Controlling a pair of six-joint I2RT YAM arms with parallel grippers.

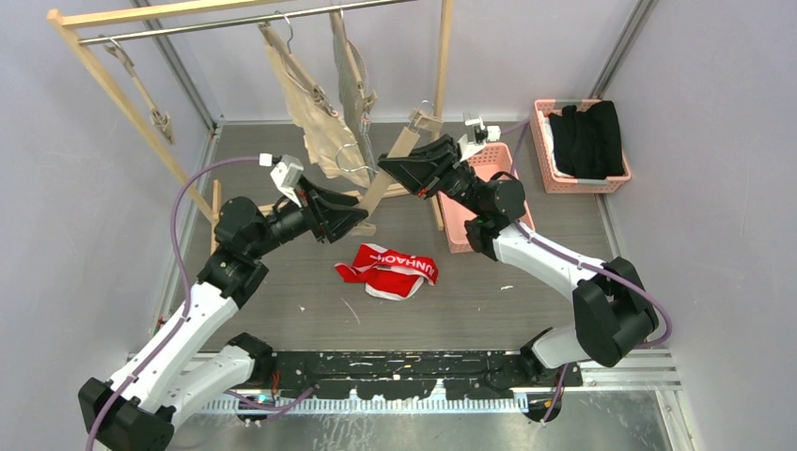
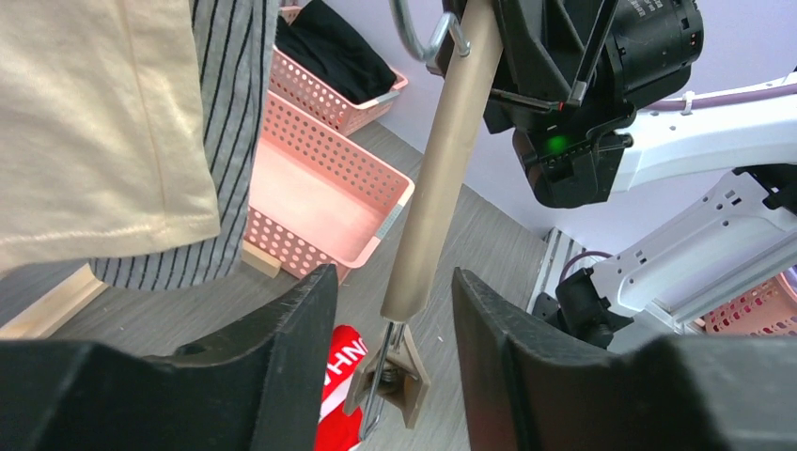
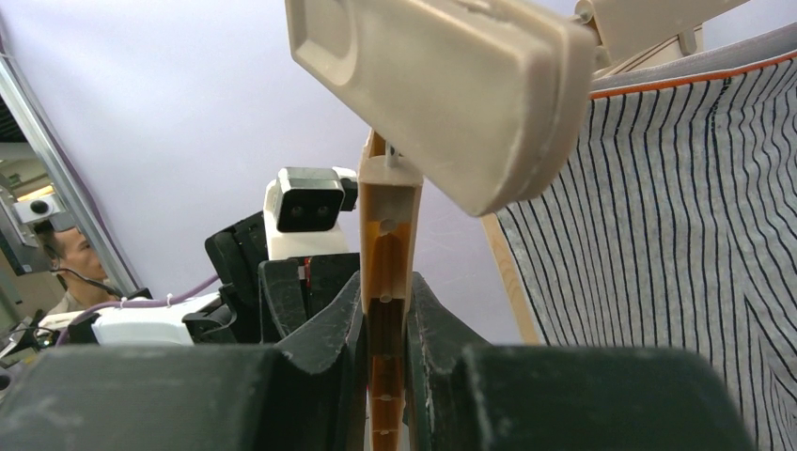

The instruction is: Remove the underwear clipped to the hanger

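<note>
The empty hanger is in my right gripper, away from the rack's open rail. My left gripper should therefore grab the bar's lower end and bring the hanger to that rail.
The red underwear with white lettering lies loose on the floor; a corner of it shows in the left wrist view. The cream underwear and the pinstriped underwear hang on the rack, also seen in the left wrist view as cream and stripes. My right gripper is shut on the beige clip hanger, held tilted; its bar sits between the jaws. My left gripper is open and empty, its jaws on either side of the hanger's lower clip without touching it.
A wooden clothes rack stands at the back left with another bare hanger. An empty pink basket sits by the right arm. A second pink basket at the back right holds a black garment.
</note>
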